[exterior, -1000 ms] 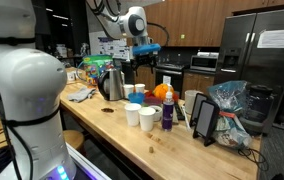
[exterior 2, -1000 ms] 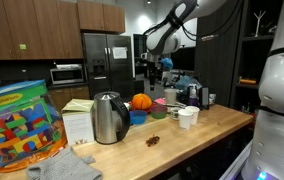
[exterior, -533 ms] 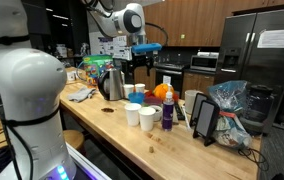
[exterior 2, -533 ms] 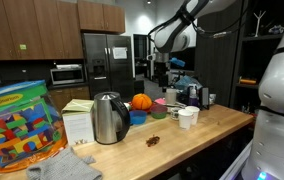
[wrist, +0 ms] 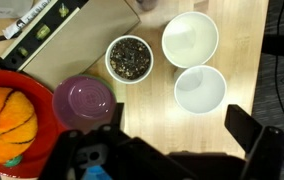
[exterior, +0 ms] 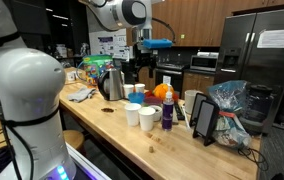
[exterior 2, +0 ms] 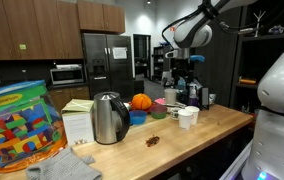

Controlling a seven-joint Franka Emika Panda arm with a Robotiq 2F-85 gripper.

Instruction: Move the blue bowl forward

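The robot's gripper is hanging above the white cups (wrist: 199, 89), far from the blue bowl, so it should swing outward toward the kettle and then lower over the bowl's rim (exterior 2: 138, 112).
The blue bowl (exterior 2: 137, 118) is small and light blue. It sits on the wooden counter between the kettle (exterior 2: 107, 118) and an orange pumpkin-like ball (exterior 2: 141, 101). I cannot make it out for sure in the wrist view. My gripper (exterior 2: 186, 84) hangs high above the group of white cups, to the side of the bowl and well apart from it. It also shows in an exterior view (exterior: 145, 64). In the wrist view its fingers (wrist: 177, 135) are spread wide with bare wood between them, open and empty.
Below the gripper in the wrist view are two white cups (wrist: 190, 37) (wrist: 199, 88), a cup of dark bits (wrist: 129, 57), a purple bowl (wrist: 82, 100) and the orange ball on a red plate (wrist: 7, 115). A tablet stand (exterior: 204, 118) and a toy tub (exterior 2: 17, 125) stand at the counter's ends.
The arm has risen and swung sideways from above the pumpkin and bowl area to above the white cups. Nothing on the counter has moved.
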